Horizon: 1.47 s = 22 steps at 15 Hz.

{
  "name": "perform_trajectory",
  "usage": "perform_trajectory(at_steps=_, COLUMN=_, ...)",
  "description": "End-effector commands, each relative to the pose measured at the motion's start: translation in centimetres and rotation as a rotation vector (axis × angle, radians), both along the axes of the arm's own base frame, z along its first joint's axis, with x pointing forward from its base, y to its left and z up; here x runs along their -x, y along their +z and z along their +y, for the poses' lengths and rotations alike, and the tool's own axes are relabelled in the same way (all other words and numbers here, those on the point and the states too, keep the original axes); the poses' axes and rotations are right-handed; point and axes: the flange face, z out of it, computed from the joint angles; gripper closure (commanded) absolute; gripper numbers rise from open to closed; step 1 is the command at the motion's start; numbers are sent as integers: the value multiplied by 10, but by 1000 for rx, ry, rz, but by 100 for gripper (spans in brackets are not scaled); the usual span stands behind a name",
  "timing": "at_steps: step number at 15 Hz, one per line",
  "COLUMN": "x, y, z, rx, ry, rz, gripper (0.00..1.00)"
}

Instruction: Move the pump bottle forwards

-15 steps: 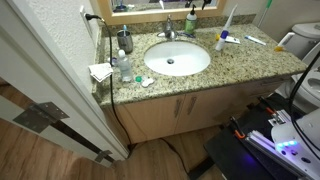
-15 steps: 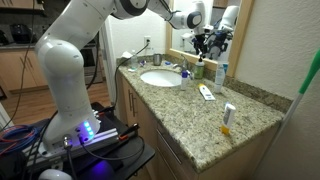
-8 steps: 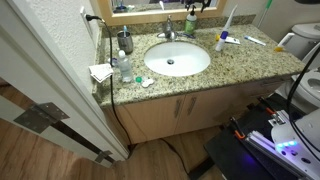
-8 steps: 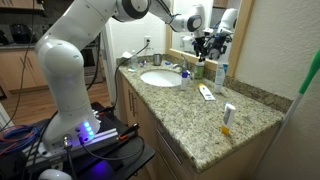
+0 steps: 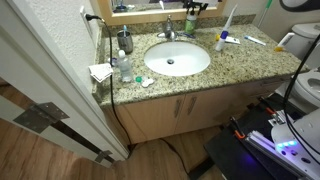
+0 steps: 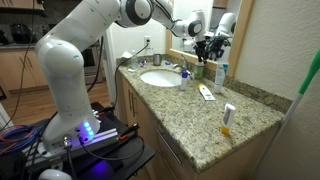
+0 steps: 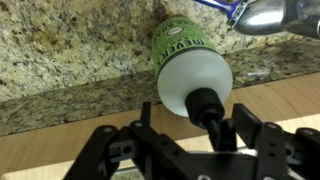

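Observation:
The pump head (image 7: 205, 101) is closer to one finger of my gripper, so next I need to centre both fingers around its neck (image 7: 200, 88) and close before moving the pump bottle.
The pump bottle (image 7: 188, 62) fills the wrist view from above: green label, white shoulder, dark pump head. It stands on the granite counter by the back wall next to the faucet (image 7: 270, 12). My gripper (image 7: 200, 118) is open, with one jaw on each side of the pump head and not pressing it. In both exterior views the gripper (image 5: 193, 8) (image 6: 208, 47) hangs just over the slim green bottle (image 5: 190, 25) (image 6: 197, 69) behind the sink (image 5: 177, 59).
A dark grey tumbler (image 5: 125, 40) and a clear plastic bottle (image 5: 122, 68) stand at one end of the counter. A toothpaste tube (image 5: 226, 38) and a small white bottle (image 6: 228, 115) lie beyond the sink. The mirror and wall are close behind the bottle.
The arm has shifted slightly near the mirror, with the gripper settling over the bottle's pump head. The bottle has not moved.

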Motion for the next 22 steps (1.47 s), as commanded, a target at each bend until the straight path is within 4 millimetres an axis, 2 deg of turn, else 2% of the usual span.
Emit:
perform_trajectory(at_steps=1, x=-7, y=0, z=-1, rx=15, ry=3, rz=-25, gripper=47)
perform_trajectory(at_steps=6, x=-8, y=11, z=1, rx=13, ry=4, rz=-35, gripper=83)
perform_trajectory(at_steps=7, x=-8, y=14, z=2, rx=8, ry=-4, rz=-36, gripper=44)
perform_trajectory(at_steps=9, x=-6, y=18, z=3, rx=12, ry=1, rz=-20, gripper=44)
perform_trajectory(at_steps=11, x=-4, y=22, z=4, rx=5, ry=10, rz=-7, gripper=34)
perform_trajectory(at_steps=15, x=3, y=28, z=5, rx=-37, ry=36, rz=44, gripper=5)
perform_trajectory(at_steps=17, x=8, y=29, z=7, rx=-68, ry=49, rz=92, gripper=0)
perform_trajectory(at_steps=21, x=11, y=34, z=5, rx=-69, ry=26, rz=120, gripper=0)
perform_trajectory(at_steps=22, x=9, y=32, z=2, rx=-57, ry=25, rz=109, gripper=25)
